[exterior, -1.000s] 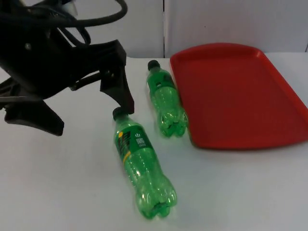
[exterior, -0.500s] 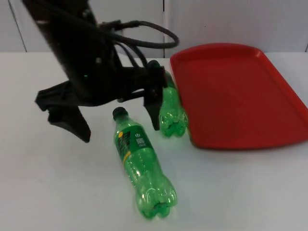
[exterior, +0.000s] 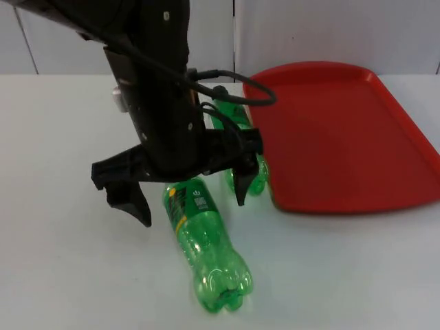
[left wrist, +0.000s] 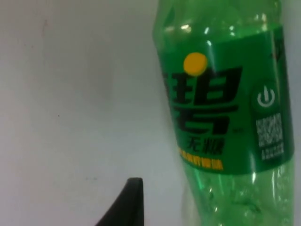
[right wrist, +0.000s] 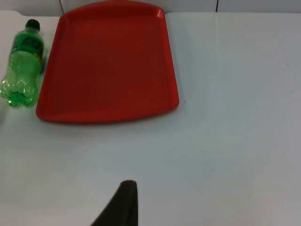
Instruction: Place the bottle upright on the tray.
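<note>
The near bottle [exterior: 206, 244] will stay steady by itself when the robot turns it upright and puts it down, because the bottle's base widens into rounded lobes [exterior: 225, 290].
Two green plastic bottles lie on their sides on the white table. The near bottle [exterior: 206, 247] points its base toward the front edge, and its label [left wrist: 225, 103] fills the left wrist view. My left gripper [exterior: 192, 209] is open and low over this bottle's upper half, one finger [exterior: 134, 203] to its left and the other [exterior: 244, 189] to its right. The second bottle [exterior: 237, 127] [right wrist: 22, 66] lies along the left edge of the red tray [exterior: 344, 130] [right wrist: 108, 61], partly hidden behind the left arm. My right gripper [right wrist: 123, 202] waits over bare table, back from the tray.
The grey partition wall [exterior: 330, 31] closes off the table behind the tray. White table top [exterior: 62, 275] lies open to the left of the near bottle and in front of the tray [exterior: 357, 275].
My left arm has swung right and toward the front, coming down over the near bottle. Its open fingers now straddle the bottle and hide the cap. Neither bottle has moved.
</note>
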You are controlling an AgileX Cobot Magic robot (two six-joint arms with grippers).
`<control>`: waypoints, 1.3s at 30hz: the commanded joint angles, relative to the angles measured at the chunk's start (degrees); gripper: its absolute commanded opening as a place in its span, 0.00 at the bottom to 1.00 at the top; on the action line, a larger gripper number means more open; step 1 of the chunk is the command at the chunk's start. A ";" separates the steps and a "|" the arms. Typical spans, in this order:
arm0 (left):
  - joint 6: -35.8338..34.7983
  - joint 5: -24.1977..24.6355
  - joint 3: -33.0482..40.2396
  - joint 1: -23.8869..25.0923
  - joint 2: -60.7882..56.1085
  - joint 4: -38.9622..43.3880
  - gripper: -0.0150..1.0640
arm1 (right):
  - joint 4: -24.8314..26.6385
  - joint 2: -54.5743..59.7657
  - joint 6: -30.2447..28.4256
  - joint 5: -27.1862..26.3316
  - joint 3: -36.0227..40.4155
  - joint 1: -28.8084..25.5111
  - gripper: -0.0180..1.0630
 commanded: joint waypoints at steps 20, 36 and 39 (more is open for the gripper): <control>-8.19 -2.60 -8.19 0.15 10.63 9.89 0.99 | 0.33 -0.25 -0.12 -0.26 0.09 -0.37 0.98; -6.83 -2.86 -10.01 2.11 14.23 8.69 0.99 | 0.33 -0.25 -0.12 -0.26 0.09 -0.37 0.98; -6.68 -2.86 -10.01 2.11 14.66 8.95 0.99 | 0.33 -0.25 -0.12 -0.26 0.09 -0.37 0.98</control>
